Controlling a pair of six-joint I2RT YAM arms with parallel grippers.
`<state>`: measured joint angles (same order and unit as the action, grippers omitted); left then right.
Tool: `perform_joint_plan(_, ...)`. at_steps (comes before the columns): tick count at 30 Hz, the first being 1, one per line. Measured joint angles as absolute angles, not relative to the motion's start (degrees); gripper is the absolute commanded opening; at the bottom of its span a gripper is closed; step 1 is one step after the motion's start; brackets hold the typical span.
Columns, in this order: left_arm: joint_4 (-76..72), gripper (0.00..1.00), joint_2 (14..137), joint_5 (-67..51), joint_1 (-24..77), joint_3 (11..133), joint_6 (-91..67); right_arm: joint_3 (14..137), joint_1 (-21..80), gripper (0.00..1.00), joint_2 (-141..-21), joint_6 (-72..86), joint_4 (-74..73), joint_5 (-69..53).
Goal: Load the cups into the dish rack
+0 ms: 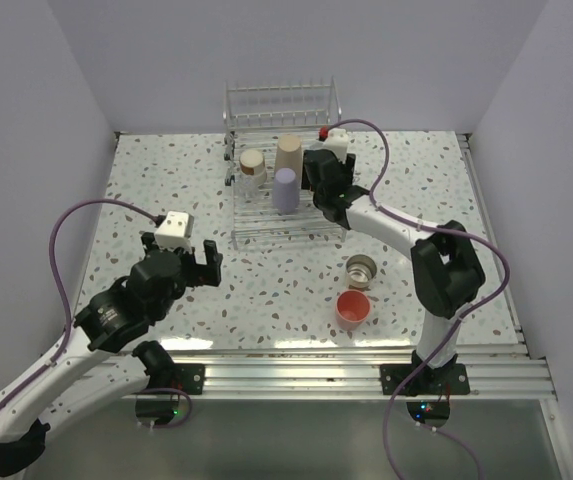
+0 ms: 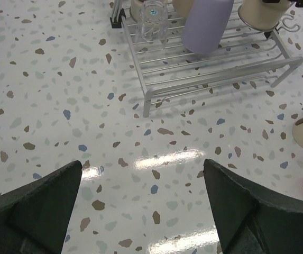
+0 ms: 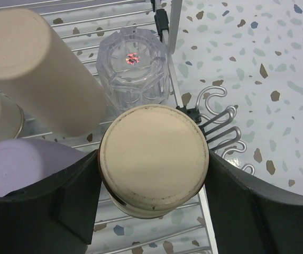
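Observation:
The tan-based metallic cup (image 3: 152, 156) is hanging upside down above open wires (image 3: 135, 231) next to the lavender cup. My right gripper keeps bringing it down until it touches the rack.
The silver wire dish rack (image 1: 266, 226) stands at the back middle of the table. In it stand a tall beige cup (image 1: 288, 155), a lavender cup (image 1: 285, 188) and an upside-down metallic cup with a tan base (image 1: 253, 162). My right gripper (image 1: 322, 176) is over the rack's right side, shut on another upside-down tan-based metallic cup (image 3: 154, 159). A clear cup (image 3: 132, 69) stands just behind it in the rack (image 3: 175, 21). A metallic cup (image 1: 362, 269) and a coral-pink cup (image 1: 353, 308) stand on the table. My left gripper (image 2: 143, 185) is open and empty.
The left gripper (image 1: 181, 262) hovers over the speckled table, in front of and left of the rack (image 2: 220, 79). The two loose cups stand right of it, near the right arm's elbow. White walls close in the back and sides. A metal rail runs along the near edge.

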<state>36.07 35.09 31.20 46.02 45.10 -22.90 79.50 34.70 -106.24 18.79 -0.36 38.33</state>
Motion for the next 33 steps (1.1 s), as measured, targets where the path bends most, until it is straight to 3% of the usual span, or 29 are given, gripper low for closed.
perform_joint_plan(20,35.6,1.00,34.6,30.2,45.6,45.1,-22.8,85.3,34.4,0.00,-115.7,19.3,-1.4,38.3)
perform_joint_plan(22,35.6,1.00,34.6,30.2,45.5,45.1,-22.8,85.8,34.4,0.07,-116.2,19.3,-1.5,38.5)
perform_joint_plan(23,35.6,1.00,34.6,30.2,45.5,45.1,-22.8,86.0,34.4,0.21,-116.3,19.3,-1.7,38.6)
perform_joint_plan(27,35.6,1.00,34.6,30.2,45.4,45.1,-22.7,86.1,34.4,0.55,-116.3,19.3,-1.7,38.7)
perform_joint_plan(29,35.6,1.00,34.6,30.2,45.4,45.1,-22.7,86.1,34.4,0.66,-116.3,19.3,-1.7,38.7)
perform_joint_plan(33,35.4,1.00,34.6,30.0,45.4,45.1,-22.7,86.1,34.4,0.74,-116.3,19.4,-1.7,38.8)
